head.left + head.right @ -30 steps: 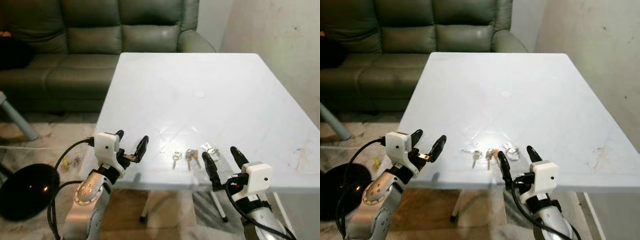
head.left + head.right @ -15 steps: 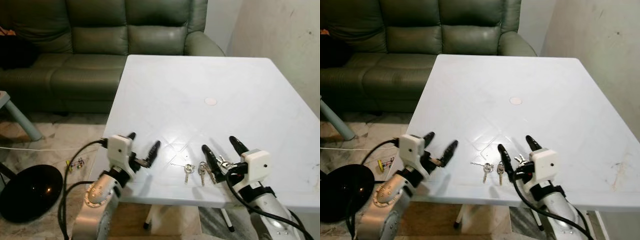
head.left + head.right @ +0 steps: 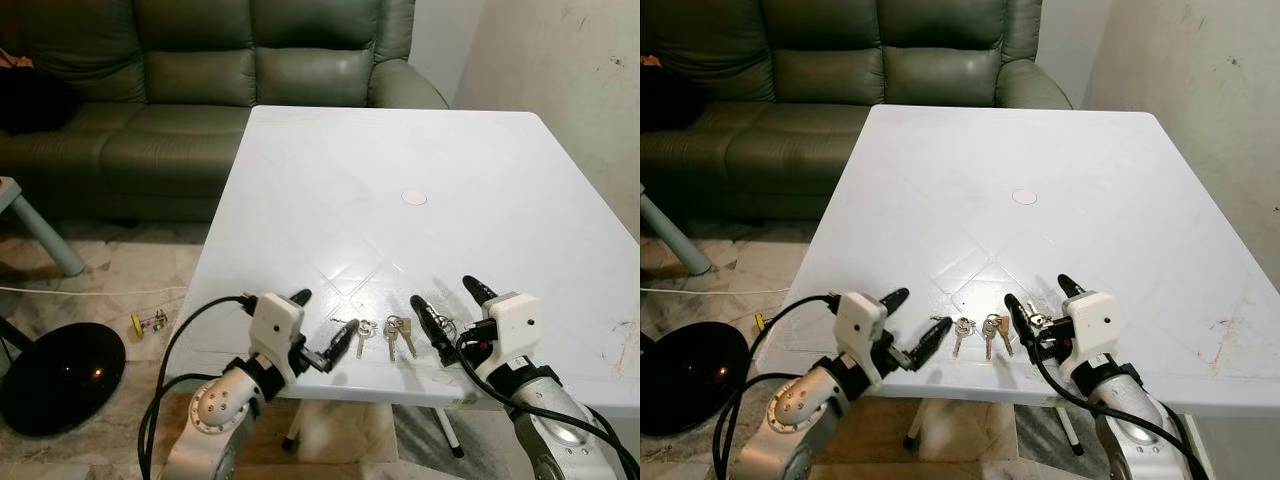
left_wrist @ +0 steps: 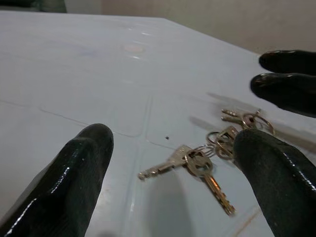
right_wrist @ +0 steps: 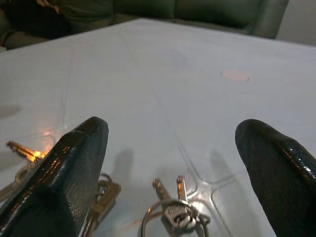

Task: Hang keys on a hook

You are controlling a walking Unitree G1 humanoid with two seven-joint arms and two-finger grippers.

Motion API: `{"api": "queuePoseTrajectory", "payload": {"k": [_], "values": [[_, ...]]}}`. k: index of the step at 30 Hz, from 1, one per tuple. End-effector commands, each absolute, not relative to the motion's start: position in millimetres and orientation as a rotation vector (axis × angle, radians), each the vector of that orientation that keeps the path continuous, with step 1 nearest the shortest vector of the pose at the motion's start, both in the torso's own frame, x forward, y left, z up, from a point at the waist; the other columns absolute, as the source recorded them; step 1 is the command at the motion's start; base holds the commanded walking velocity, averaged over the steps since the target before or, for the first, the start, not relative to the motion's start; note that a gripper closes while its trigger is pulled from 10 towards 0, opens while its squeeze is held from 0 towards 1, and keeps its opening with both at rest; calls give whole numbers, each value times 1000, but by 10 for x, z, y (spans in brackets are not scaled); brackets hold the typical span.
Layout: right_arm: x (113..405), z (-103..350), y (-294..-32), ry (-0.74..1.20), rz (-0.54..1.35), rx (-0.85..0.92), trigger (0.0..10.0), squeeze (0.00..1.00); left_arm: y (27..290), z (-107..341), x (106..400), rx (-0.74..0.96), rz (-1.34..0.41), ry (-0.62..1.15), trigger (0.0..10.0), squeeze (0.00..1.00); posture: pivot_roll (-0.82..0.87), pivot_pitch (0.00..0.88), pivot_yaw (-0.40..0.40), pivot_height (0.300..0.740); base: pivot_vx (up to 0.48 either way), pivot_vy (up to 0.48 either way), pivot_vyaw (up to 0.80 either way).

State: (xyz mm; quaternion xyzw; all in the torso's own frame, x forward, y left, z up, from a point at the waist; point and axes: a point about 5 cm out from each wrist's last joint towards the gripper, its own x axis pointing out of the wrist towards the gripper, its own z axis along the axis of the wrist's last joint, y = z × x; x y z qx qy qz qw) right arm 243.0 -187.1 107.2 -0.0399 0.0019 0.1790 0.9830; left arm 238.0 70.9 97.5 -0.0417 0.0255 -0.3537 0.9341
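I expect the ring with its keys [image 5: 176,215] to come away alone when I lift it, because white table [image 5: 133,200] shows between this ring and the neighbouring keys.
Three separate small bunches of silver and brass keys [image 3: 390,331] lie flat near the front edge of the white table [image 3: 400,150]. My left gripper [image 3: 322,322] is open just left of the bunches, its near fingertip beside the leftmost key [image 4: 163,168]. My right gripper [image 3: 450,305] is open, its fingers straddling the rightmost bunch [image 5: 173,215]. Neither gripper holds anything. In the left wrist view the right gripper's fingertips [image 4: 289,74] show beyond the keys.
A green leather sofa [image 3: 200,90] stands behind the table to the left. A black round base [image 3: 55,375] lies on the floor at the left, with a cable near it. A beige wall [image 3: 570,80] runs along the right. A small round mark [image 3: 413,197] sits mid-table.
My left gripper has moved right and now sits beside the keys. The right gripper stays over the rightmost bunch. The camera view has shifted slightly.
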Motion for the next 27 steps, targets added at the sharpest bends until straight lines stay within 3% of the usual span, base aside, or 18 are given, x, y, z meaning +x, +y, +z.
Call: {"api": "queuePoseTrajectory", "payload": {"k": [1, 24, 25, 26, 27], "values": [[2466, 1069, -1940, 22, 353, -87, 10000, 0, 677, 988, 2335, -70, -761, 54, 10000, 0, 79, 99, -6, 740, 0, 0, 0], [2483, 913, -2193, 106, 515, -145, 10000, 0, 677, 992, 2265, -68, -771, 60, 10000, 0, 84, 121, -3, 740, 0, 0, 0], [2485, 911, -2196, 108, 511, -145, 7333, 0, 676, 993, 2265, -68, -771, 60, 10000, 0, 84, 121, -3, 740, 0, 0, 0], [2489, 908, -2201, 109, 509, -138, 7333, 0, 676, 994, 2265, -68, -770, 60, 10000, 0, 84, 121, -3, 740, 0, 0, 0], [2495, 905, -2202, 107, 508, -132, 1412, 0, 678, 992, 2262, -68, -768, 60, 10000, 0, 85, 122, -4, 740, 0, 0, 0]]}}
